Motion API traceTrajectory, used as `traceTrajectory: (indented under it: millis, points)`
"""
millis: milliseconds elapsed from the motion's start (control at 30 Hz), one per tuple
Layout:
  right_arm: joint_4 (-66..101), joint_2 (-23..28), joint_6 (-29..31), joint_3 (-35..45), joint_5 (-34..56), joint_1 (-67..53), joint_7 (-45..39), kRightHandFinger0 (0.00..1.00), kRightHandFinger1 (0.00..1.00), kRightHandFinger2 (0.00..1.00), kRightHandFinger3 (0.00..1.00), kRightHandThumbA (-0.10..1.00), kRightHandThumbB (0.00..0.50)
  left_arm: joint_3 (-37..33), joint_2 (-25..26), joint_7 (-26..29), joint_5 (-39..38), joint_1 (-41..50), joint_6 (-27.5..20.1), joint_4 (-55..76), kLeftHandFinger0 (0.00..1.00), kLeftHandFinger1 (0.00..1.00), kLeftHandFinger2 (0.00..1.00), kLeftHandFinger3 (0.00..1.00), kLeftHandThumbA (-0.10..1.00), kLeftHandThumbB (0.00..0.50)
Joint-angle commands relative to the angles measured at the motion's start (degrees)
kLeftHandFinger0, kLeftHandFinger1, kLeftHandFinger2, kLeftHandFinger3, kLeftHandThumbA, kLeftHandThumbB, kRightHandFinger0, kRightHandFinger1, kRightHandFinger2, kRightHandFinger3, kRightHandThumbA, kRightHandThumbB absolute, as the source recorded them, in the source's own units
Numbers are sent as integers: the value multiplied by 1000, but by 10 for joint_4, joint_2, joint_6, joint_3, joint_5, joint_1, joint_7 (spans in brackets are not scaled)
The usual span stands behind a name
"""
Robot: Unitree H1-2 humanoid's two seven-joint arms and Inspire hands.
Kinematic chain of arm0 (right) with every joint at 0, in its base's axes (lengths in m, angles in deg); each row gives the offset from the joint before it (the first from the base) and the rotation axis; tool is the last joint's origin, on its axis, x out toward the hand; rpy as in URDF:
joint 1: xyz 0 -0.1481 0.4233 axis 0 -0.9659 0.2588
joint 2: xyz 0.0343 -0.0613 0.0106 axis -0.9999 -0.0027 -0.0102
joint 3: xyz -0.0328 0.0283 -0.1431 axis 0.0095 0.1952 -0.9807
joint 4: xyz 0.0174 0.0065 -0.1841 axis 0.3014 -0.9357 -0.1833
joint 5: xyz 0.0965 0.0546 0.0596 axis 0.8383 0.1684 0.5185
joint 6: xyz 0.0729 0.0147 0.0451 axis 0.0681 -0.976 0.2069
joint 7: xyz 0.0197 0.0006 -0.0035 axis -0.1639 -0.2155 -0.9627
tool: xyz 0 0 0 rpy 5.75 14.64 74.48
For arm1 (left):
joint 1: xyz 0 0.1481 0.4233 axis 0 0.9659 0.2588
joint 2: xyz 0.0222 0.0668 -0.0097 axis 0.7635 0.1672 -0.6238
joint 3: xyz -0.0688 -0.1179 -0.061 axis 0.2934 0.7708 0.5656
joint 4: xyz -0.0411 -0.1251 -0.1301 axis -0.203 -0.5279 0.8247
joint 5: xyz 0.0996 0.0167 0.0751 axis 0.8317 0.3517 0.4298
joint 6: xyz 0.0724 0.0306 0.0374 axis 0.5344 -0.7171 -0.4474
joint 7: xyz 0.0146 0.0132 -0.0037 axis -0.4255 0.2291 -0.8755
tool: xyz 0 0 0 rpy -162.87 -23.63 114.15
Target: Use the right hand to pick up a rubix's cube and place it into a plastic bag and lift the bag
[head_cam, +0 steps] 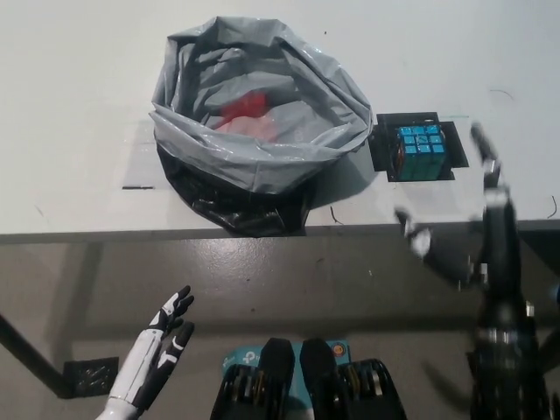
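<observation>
My gripper will make the grey plastic bag (254,171) crumple out of its round shape when it lifts the bag, because the rolled-out rim (348,136) is thin and creased.
A Rubik's cube (421,150) with a mostly blue top face sits on a black square mat (381,150) at the right of the white table. To its left stands an open grey plastic bag (259,131), its rim rolled out wide, with something red (245,111) inside. My black right hand (468,232) is raised at the table's front edge, just below and right of the cube, fingers spread and holding nothing. My white left hand (162,346) rests low at the lower left, below the table edge, fingers apart.
The white table (79,131) ends in a front edge (175,234) running across the middle of the view. Below it lies grey floor. A small dark plate (87,376) lies on the floor at lower left.
</observation>
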Motion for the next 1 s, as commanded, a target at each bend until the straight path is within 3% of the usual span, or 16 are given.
traceTrajectory:
  millis: [0, 100, 167, 300, 400, 500, 700, 967]
  points:
    - [-10, -12, -119, 24, -10, 70, -8, 1000, 1000, 1000, 1000, 934, 452, -1, 5, -1, 14, 2, -29, 20, 1000, 1000, 1000, 1000, 1000, 123]
    - [-39, -18, -195, 37, -9, 117, -15, 1000, 1000, 1000, 1000, 978, 490, -1, 4, -1, 15, 4, -27, 22, 1000, 1000, 1000, 1000, 1000, 124]
    - [-73, -17, -199, 44, -1, 144, -4, 1000, 1000, 1000, 1000, 928, 456, -2, 4, -1, 15, 5, -29, 22, 1000, 1000, 1000, 1000, 1000, 126]
    - [-144, -14, -210, 61, 13, 198, 15, 1000, 1000, 1000, 1000, 795, 435, -2, 3, -3, 13, 5, -28, 22, 1000, 1000, 1000, 1000, 1000, 130]
    - [-197, -11, -197, 73, 24, 231, 30, 1000, 1000, 1000, 1000, 709, 451, -3, 2, -5, 12, 5, -28, 23, 1000, 1000, 1000, 1000, 1000, 125]
    - [-265, -5, -199, 84, 26, 265, 51, 1000, 1000, 1000, 1000, 706, 500, -2, 2, -5, 13, 5, -27, 23, 1000, 1000, 1000, 1000, 1000, 125]
    - [-342, 5, -180, 93, 40, 291, 64, 1000, 1000, 1000, 1000, 686, 471, -2, 2, -5, 15, 6, -31, 21, 1000, 1000, 1000, 1000, 1000, 130]
    - [-380, 5, -196, 85, 48, 301, 64, 1000, 1000, 1000, 1000, 748, 498, -1, 2, -4, 19, 4, -40, 16, 1000, 1000, 1000, 1000, 1000, 126]
